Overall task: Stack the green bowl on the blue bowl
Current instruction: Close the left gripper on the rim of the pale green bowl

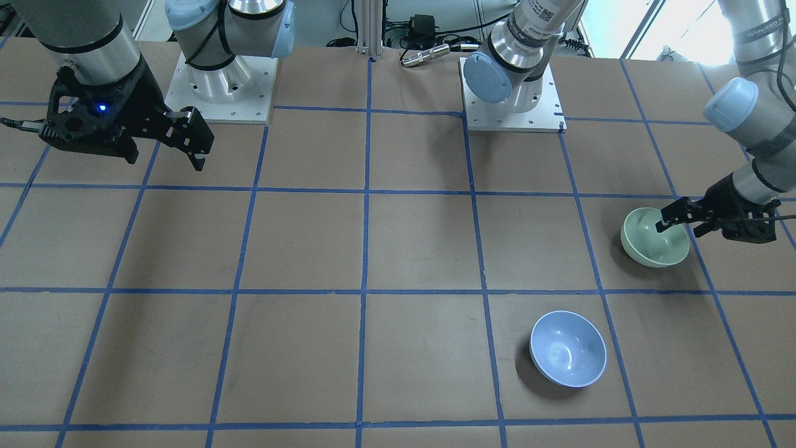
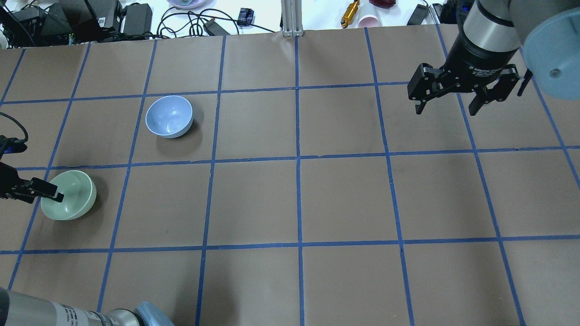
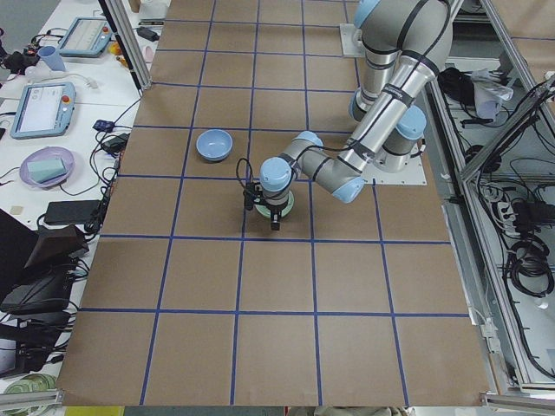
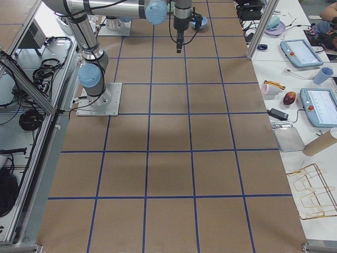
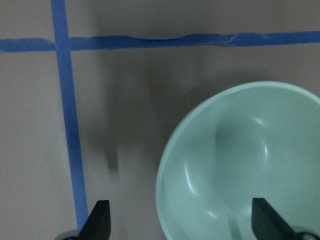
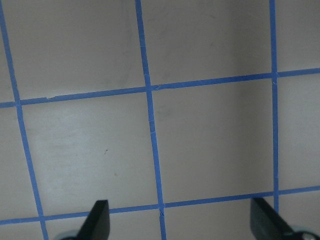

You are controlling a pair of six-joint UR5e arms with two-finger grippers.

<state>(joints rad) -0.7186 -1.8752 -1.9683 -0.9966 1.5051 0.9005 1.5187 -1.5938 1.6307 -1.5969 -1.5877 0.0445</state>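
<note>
My gripper will lower the green bowl (image 1: 654,238), and it will fit inside the blue one, because both bowls have the same flared shape and the blue bowl stands empty (image 1: 568,348).
The pale green bowl (image 1: 653,250) sits upright on the brown table, at the left in the overhead view (image 2: 74,201). My left gripper (image 1: 679,229) is open and low over it, straddling its rim. In the left wrist view one fingertip (image 5: 265,222) is over the green bowl's (image 5: 240,165) inside and the other is outside it. The light blue bowl (image 1: 567,348) stands upright and empty about one grid square away, also in the overhead view (image 2: 168,117). My right gripper (image 2: 448,106) is open and empty, hovering above the far right of the table.
Both arm bases (image 1: 221,87) (image 1: 513,99) are bolted along the robot's side of the table. A metal post (image 2: 292,18), cables and small items lie past the far edge. Blue tape lines (image 2: 297,158) grid the surface.
</note>
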